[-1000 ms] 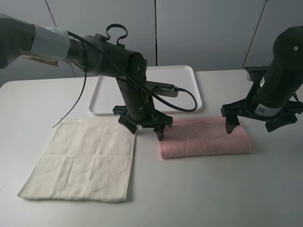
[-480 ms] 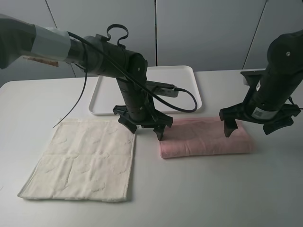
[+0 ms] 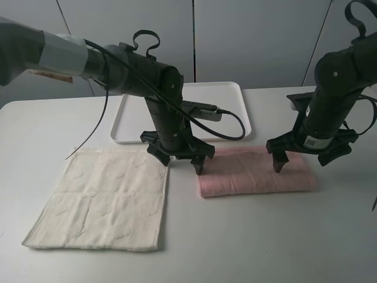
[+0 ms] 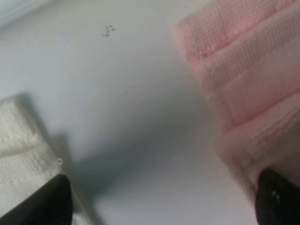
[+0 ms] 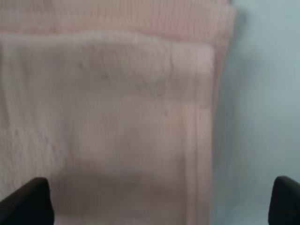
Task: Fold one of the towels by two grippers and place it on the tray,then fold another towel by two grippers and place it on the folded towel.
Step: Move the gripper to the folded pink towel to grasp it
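Note:
Next, my right gripper moves outward toward the top layer's corner (image 5: pixel 204 57) before it closes, because it is straddling the pink towel's end (image 5: pixel 198 199) well short of that corner.
A pink towel (image 3: pixel 253 172), folded into a long strip, lies on the white table right of centre. A cream towel (image 3: pixel 106 197) lies flat at the left. The white tray (image 3: pixel 230 100) stands empty behind them. My left gripper (image 3: pixel 178 160) is open and low, spanning the gap between the towels. One fingertip is over the cream towel's (image 4: pixel 23 145) far right corner, the other at the pink towel's (image 4: pixel 243 79) left end. My right gripper (image 3: pixel 301 154) is open, low over the pink towel's (image 5: pixel 117 117) right part. Neither holds anything.
A black cable (image 3: pixel 232 127) runs from the left arm across the tray's front. The table's front (image 3: pixel 235 247) is bare white surface. A grey panelled wall stands behind the table.
My right gripper has moved left along the pink towel and turned slightly. The left arm and both towels have not moved.

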Tool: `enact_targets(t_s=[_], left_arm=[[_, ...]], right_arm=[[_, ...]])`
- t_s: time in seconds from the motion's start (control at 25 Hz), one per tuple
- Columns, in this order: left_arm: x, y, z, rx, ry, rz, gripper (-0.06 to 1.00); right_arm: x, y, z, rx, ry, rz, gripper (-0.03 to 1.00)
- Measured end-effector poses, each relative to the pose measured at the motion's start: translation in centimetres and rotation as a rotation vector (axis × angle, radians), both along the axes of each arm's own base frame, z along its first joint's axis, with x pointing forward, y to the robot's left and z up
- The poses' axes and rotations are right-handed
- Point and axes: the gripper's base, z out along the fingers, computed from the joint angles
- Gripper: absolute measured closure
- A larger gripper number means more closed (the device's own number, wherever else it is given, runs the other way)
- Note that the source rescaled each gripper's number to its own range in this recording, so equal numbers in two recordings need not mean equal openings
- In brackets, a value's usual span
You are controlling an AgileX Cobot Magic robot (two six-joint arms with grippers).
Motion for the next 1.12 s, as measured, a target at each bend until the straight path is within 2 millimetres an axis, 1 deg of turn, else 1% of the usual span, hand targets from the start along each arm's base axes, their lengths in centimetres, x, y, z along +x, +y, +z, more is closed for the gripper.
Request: enact_targets(t_s=[0.12, 0.2, 0.36, 0.48, 0.6, 0.84, 1.12], left_arm=[[0.0, 0.0, 0.0, 0.002, -0.001, -0.001, -0.06], [0.0, 0.0, 0.0, 0.000, -0.003, 0.000, -0.06], [0.0, 0.0, 0.0, 0.000, -0.003, 0.000, -0.06], [0.0, 0.0, 0.0, 0.000, -0.003, 0.000, -0.06], [0.0, 0.0, 0.0, 0.000, -0.005, -0.007, -0.06], [0.0, 0.0, 0.0, 0.001, -0.007, -0.019, -0.06], [0.0, 0.0, 0.0, 0.000, -0.006, -0.018, -0.06]], right_arm=[[1.2, -0.1, 0.6, -0.004, -0.001, 0.022, -0.03], [1.9, -0.8, 1.1, 0.021, 0.006, 0.001, -0.03], [2.2, -3.0, 1.2, 0.143, 0.043, -0.062, -0.03], [2.3, -3.7, 1.2, 0.184, 0.046, -0.073, -0.03], [2.4, -3.5, 0.6, 0.189, 0.063, -0.064, -0.03], [2.6, -3.5, -1.7, 0.165, 0.110, -0.055, -0.03], [2.7, -3.7, -2.8, 0.141, 0.119, -0.042, -0.03]])
